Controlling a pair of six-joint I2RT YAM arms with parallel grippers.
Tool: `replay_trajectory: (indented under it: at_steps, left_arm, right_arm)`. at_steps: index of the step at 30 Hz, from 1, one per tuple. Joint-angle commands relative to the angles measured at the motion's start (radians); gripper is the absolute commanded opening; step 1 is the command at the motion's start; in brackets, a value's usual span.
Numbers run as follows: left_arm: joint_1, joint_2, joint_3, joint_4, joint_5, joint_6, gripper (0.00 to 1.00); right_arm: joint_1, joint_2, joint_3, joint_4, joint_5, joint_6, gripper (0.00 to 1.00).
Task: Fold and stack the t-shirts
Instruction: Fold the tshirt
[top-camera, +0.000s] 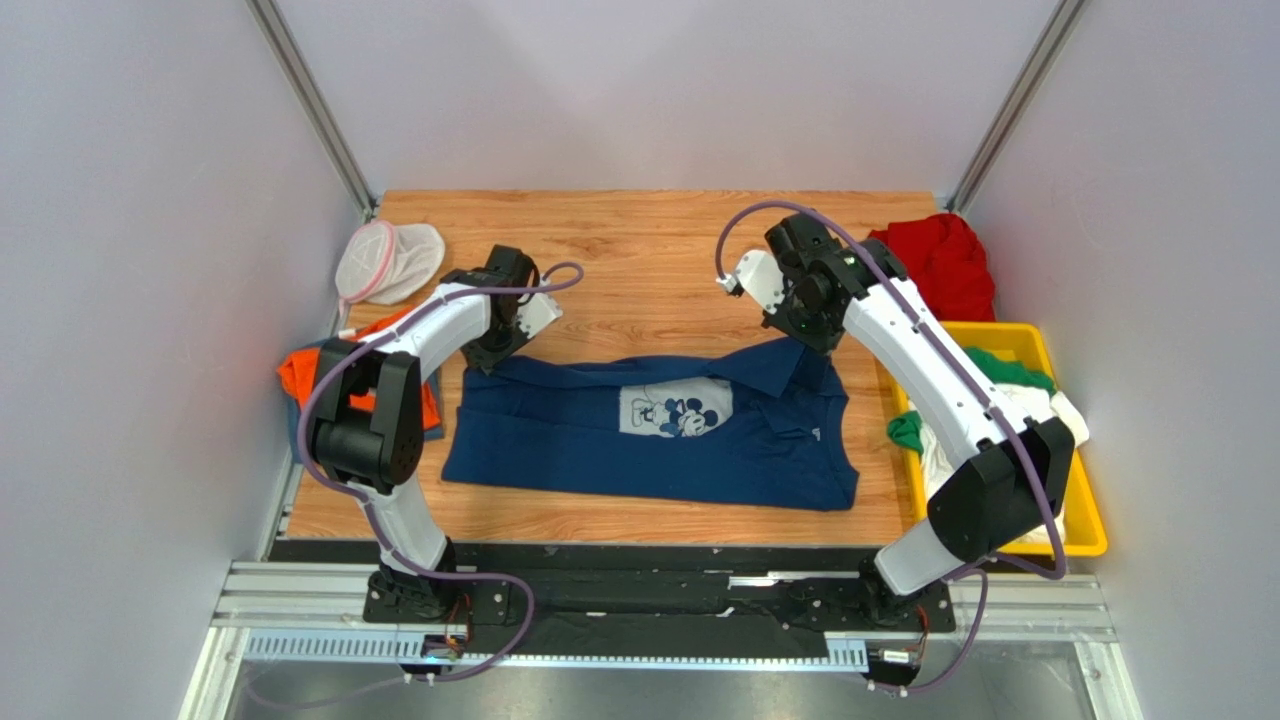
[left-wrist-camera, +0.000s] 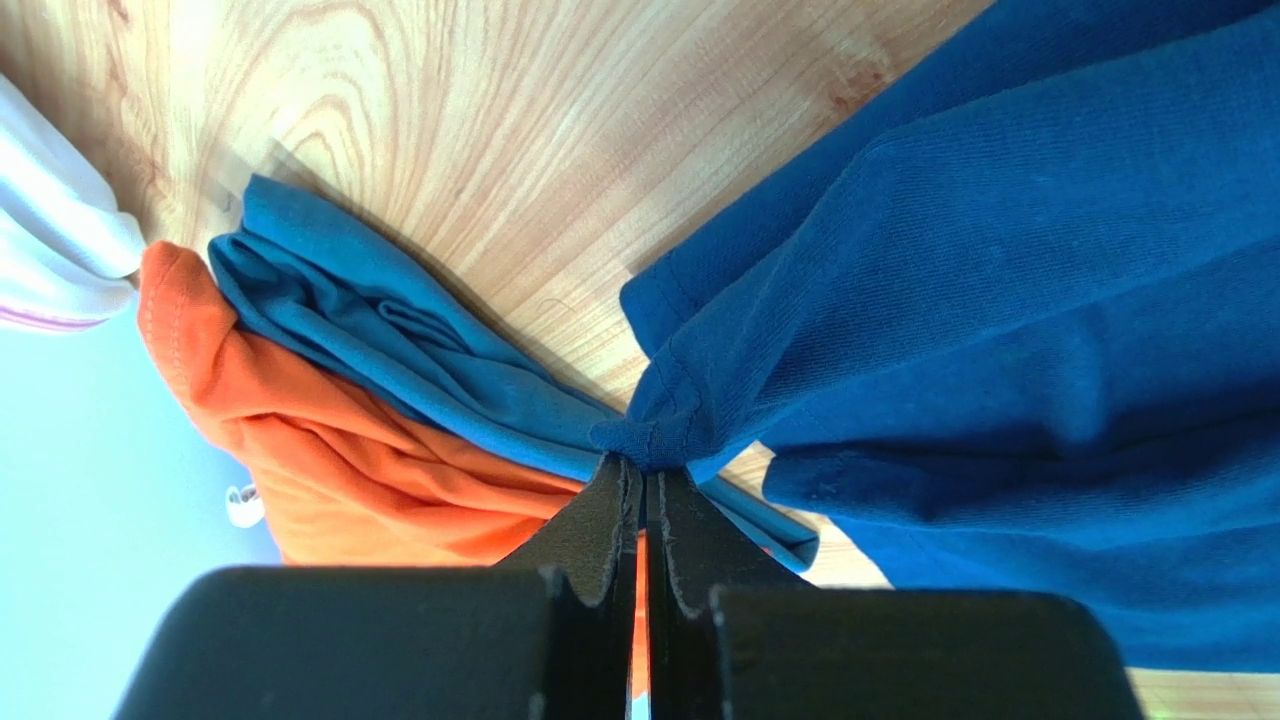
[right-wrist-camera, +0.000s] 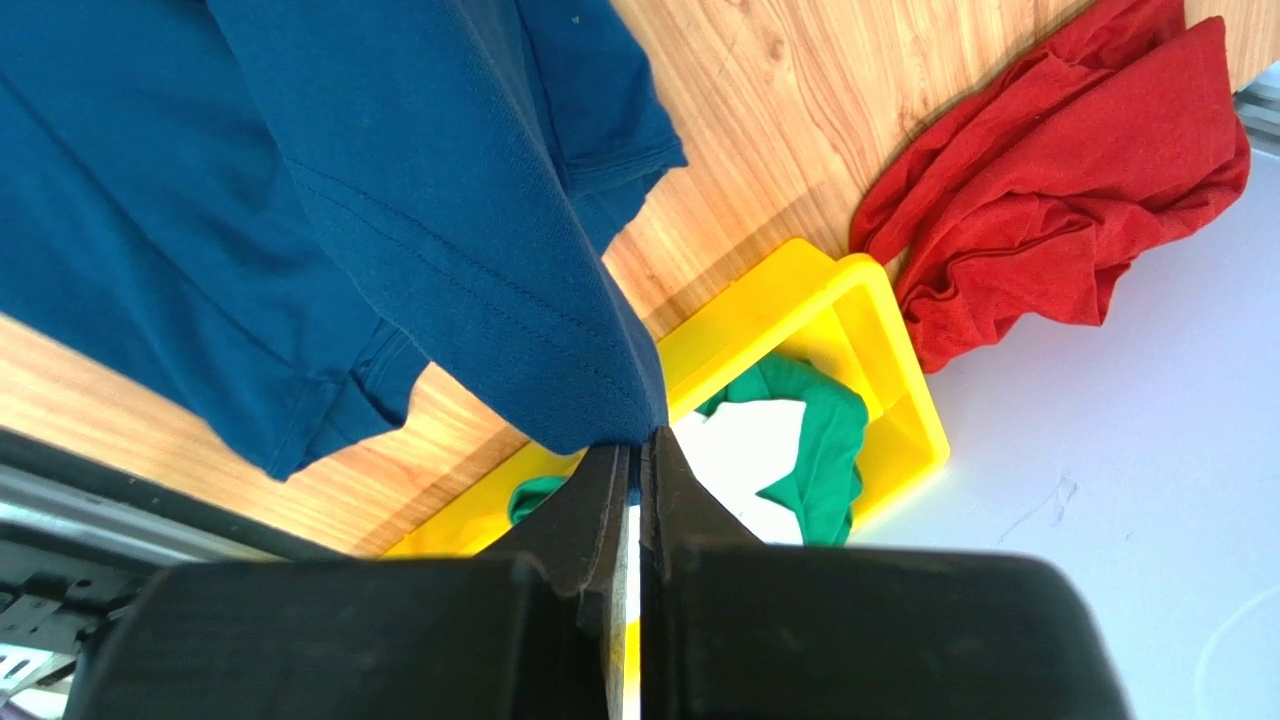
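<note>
The navy t-shirt's near part (top-camera: 781, 453) lies flat ahead of its lifted corner, so the robot's right gripper should keep moving toward the t-shirt's near edge (top-camera: 819, 500) and let go of the corner there.
The navy t-shirt (top-camera: 661, 428) with the pale Mickey print lies spread across the middle of the wooden table. My left gripper (top-camera: 504, 342) is shut on its far left corner, with the bunched navy cloth (left-wrist-camera: 962, 300) pinched at the fingertips of the left gripper (left-wrist-camera: 646, 465). My right gripper (top-camera: 793, 318) is shut on the far right corner, lifting it; in the right wrist view the navy cloth (right-wrist-camera: 376, 195) hangs from the right gripper (right-wrist-camera: 634, 446). An orange t-shirt (top-camera: 305, 369) lies at the left edge. A red t-shirt (top-camera: 939, 258) lies at the back right.
A yellow bin (top-camera: 999, 333) at the right edge holds a green t-shirt (right-wrist-camera: 830, 435) and a white one (right-wrist-camera: 744, 450). A teal-blue cloth (left-wrist-camera: 361, 315) lies under the orange t-shirt (left-wrist-camera: 331, 465). A white mesh pouch (top-camera: 388, 258) sits at the back left. Pale walls enclose the table.
</note>
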Motion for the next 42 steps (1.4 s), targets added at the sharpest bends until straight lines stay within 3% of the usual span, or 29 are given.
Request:
replay_trajectory:
  at_steps: [1,22,42]
  left_arm:
    - [-0.001,-0.052,0.006,0.011,-0.013,0.015,0.00]
    - [-0.001,-0.055,-0.009,0.003,-0.013,0.023,0.00]
    - [-0.001,-0.060,-0.029,0.011,-0.019,0.029,0.00]
  right_arm:
    - [0.016,-0.056,0.001,-0.046,-0.016,0.031,0.00]
    - [0.129,-0.191,-0.280,-0.105,-0.101,0.103,0.00]
    - [0.218,-0.248,-0.426,-0.117,-0.139,0.146,0.00]
